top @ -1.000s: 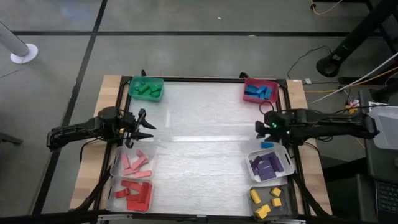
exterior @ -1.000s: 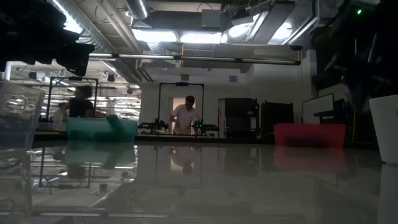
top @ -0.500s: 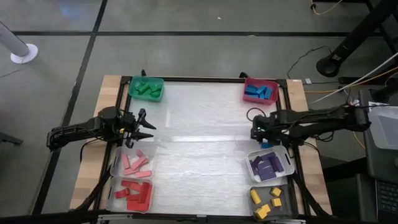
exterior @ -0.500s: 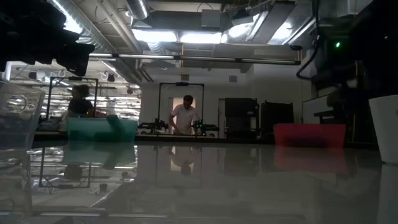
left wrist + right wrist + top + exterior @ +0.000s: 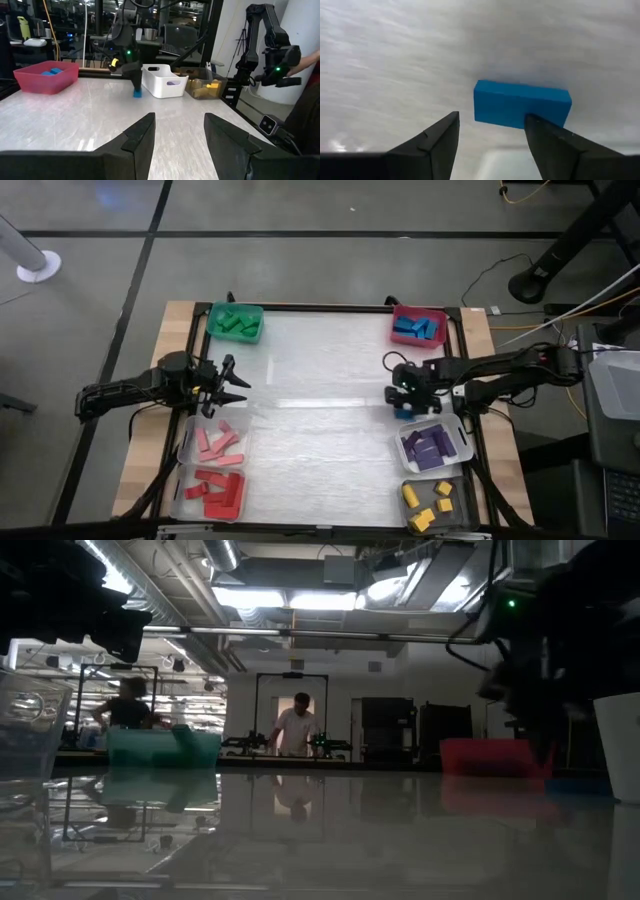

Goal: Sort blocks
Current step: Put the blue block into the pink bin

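Observation:
My right gripper needs to turn first and take the block across its narrow width (image 5: pixel 515 102), because the blue block (image 5: pixel 403 414) lies lengthwise across the gripper's open fingers.
A single blue block (image 5: pixel 521 104) lies flat on the table beside the white bin's far edge; it also shows under the right arm (image 5: pixel 403 412) and in the left wrist view (image 5: pixel 137 92). My right gripper (image 5: pixel 491 122) is open and down at this block, pointing down, and is dragging it toward the table's left with one finger. My right gripper (image 5: pixel 400 387) sits right of the table's middle. My left gripper (image 5: pixel 235 387) waits, open, at the table's left side above the pink bin, and its fingers (image 5: pixel 179 117) point across the table. The other blocks lie sorted in bins.
A green bin of green blocks (image 5: pixel 236 322) and a red bin of blue blocks (image 5: pixel 418 327) stand at the far edge. Clear bins of pink (image 5: pixel 213 442) and red blocks (image 5: pixel 213 492) stand near left; a white bin of purple (image 5: pixel 433 446) and a grey bin of yellow (image 5: pixel 432 505) near right. People stand in the room behind.
My right gripper has moved toward the table's left, from beside the right rail to a spot over the blue block, and has come down into the low view. My left arm has kept still.

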You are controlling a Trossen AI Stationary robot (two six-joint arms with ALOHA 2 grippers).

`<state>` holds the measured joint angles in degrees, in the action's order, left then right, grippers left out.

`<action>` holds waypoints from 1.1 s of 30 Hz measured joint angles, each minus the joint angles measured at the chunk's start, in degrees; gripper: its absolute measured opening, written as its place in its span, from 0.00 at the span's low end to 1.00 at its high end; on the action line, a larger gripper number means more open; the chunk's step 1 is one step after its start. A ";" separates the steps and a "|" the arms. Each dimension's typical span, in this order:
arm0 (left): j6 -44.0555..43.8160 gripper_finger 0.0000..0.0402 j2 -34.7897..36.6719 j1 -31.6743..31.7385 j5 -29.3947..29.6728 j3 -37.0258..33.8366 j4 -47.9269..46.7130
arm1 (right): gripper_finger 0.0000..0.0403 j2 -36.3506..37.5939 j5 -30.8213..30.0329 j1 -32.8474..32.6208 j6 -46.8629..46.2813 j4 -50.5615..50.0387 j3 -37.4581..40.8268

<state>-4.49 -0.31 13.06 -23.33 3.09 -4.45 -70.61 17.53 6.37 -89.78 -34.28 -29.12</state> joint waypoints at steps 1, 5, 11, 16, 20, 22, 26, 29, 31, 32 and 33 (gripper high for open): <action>0.00 0.40 0.00 -0.02 -0.02 0.00 0.00 | 0.56 0.00 -1.03 0.00 -0.02 2.04 0.04; 0.00 0.40 -0.01 -0.01 -0.01 0.00 0.00 | 0.56 -0.07 -7.21 0.01 0.03 8.90 0.12; 0.00 0.40 -0.01 -0.01 -0.01 0.00 0.00 | 0.56 -0.17 -16.87 0.13 5.08 18.23 0.37; 0.00 0.40 0.00 0.00 -0.02 0.00 0.00 | 0.56 -0.15 -21.73 0.15 10.53 27.18 0.48; 0.00 0.40 0.01 0.00 0.00 0.00 0.00 | 0.56 -0.12 -22.46 0.15 10.56 35.46 0.45; 0.00 0.40 -0.01 -0.01 0.00 0.00 0.00 | 0.56 -0.11 -22.31 0.15 10.71 39.21 0.41; 0.00 0.40 0.01 0.00 0.00 0.00 0.00 | 0.56 -0.07 -23.18 0.15 12.50 43.51 0.39; 0.00 0.40 0.01 -0.02 -0.02 0.00 0.00 | 0.56 -0.04 -25.12 0.17 13.95 44.40 0.39; 0.00 0.40 -0.01 0.00 0.00 0.00 0.00 | 0.56 -0.04 -24.74 0.17 20.00 44.41 0.37; 0.00 0.40 0.00 0.00 -0.01 0.00 0.00 | 0.56 -0.04 -23.94 0.20 23.86 44.41 0.36; 0.00 0.40 0.00 -0.02 0.00 0.00 -0.01 | 0.56 -0.04 -22.84 0.19 27.62 44.30 0.24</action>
<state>-4.49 -0.30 13.04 -23.33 3.09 -4.46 -70.65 -5.32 6.56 -62.16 10.02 -28.89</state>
